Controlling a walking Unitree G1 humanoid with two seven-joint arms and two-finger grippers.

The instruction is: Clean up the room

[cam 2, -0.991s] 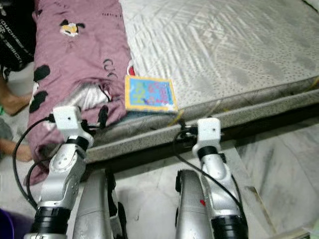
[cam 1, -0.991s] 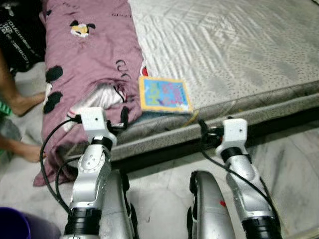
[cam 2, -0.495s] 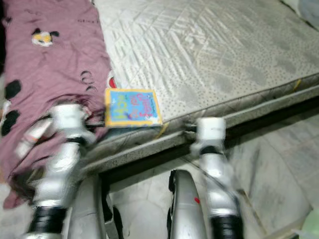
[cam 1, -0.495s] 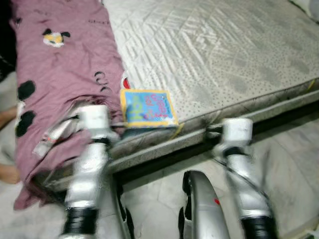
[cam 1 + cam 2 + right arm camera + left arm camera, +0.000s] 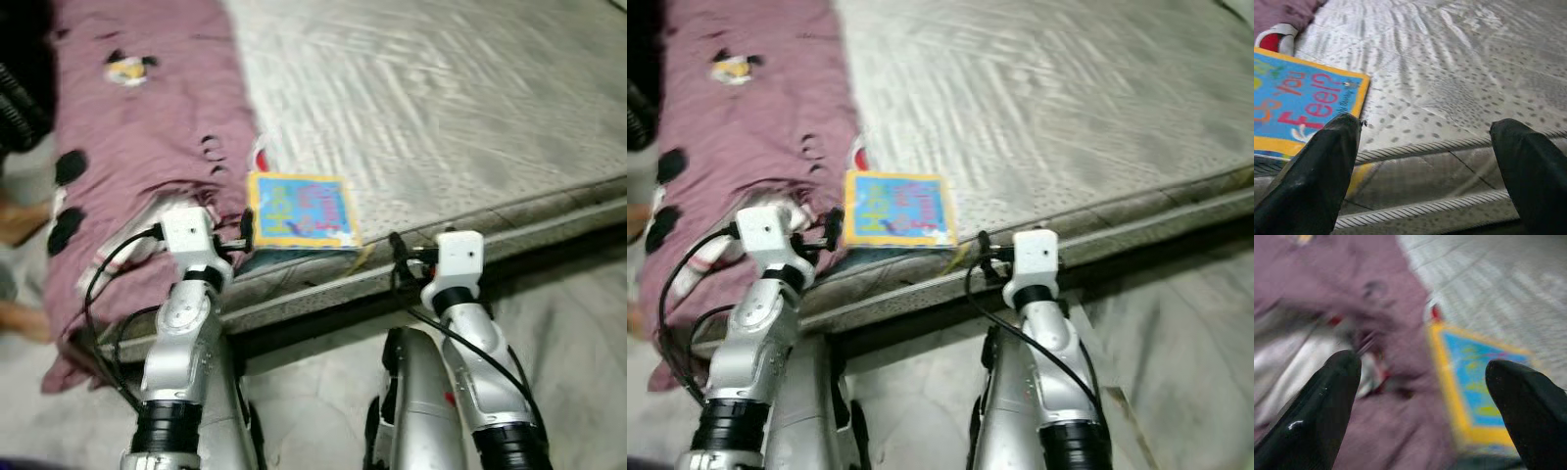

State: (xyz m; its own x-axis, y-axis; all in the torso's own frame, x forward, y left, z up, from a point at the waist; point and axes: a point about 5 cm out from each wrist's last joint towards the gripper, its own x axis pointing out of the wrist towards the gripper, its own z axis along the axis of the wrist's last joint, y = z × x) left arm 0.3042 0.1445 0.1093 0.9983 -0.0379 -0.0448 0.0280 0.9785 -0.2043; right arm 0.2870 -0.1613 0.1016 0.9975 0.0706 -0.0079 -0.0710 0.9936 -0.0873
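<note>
I expect the book (image 5: 305, 211) to stay stiff and closed when I pick it up by its edge, because the yellow border (image 5: 302, 242) runs flat and straight to the corners.
A blue picture book with a yellow border (image 5: 301, 209) lies flat on the grey quilted mattress (image 5: 451, 98), near its front edge. Beside it, a purple blanket with black and yellow cartoon prints (image 5: 147, 117) hangs over the mattress corner, partly covering white and red cloth (image 5: 1293, 367). My left gripper (image 5: 1422, 364) is open and hovers low before the blanket edge and the book (image 5: 1476, 391). My right gripper (image 5: 1425, 125) is open too. It is level with the mattress edge, with the book's corner (image 5: 1298, 107) off to one side.
A dark gap runs under the mattress base (image 5: 323, 323). Pale marble floor (image 5: 558, 323) spreads to the right. A person's bare feet (image 5: 20, 220) show at the far left edge, beside the blanket. My own torso and legs (image 5: 411, 411) stand between the arms.
The head view swung right, then back left, and is less blurred now. The book and blanket stay put. Both arms hold the same raised pose.
</note>
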